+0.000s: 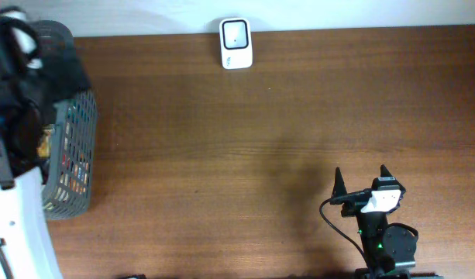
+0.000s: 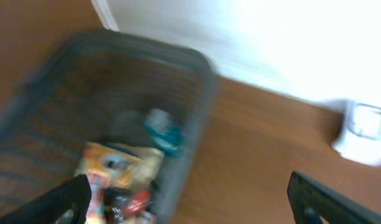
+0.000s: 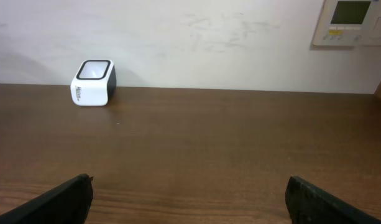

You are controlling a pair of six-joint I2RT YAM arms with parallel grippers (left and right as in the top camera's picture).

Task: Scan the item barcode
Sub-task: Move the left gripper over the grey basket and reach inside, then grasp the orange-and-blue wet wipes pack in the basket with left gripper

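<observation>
My left gripper goes on lowering into the grey mesh basket [image 1: 71, 159] before its open fingers close on the yellow packet [image 2: 115, 163], which lies uncovered in front of them.
A white barcode scanner [image 1: 236, 43] with a pale, dark-rimmed window stands at the table's far edge, also visible as the scanner [image 3: 94, 83] far left in the right wrist view and blurred as the scanner [image 2: 364, 134] in the left wrist view. Packaged items lie in a grey mesh basket [image 1: 74, 132] at the left: a yellow packet [image 2: 119, 165], a teal item [image 2: 162, 134] and a red-black one [image 2: 137, 202]. My left gripper [image 2: 187, 186] hangs open above the basket's right wall, holding nothing. My right gripper [image 1: 361, 174] is open and empty over bare table near the front.
The left arm's dark body [image 1: 16, 85] and white base [image 1: 20, 232] cover the basket's left side in the overhead view. A wall panel [image 3: 352, 22] hangs behind the table. The left wrist view is blurred.
</observation>
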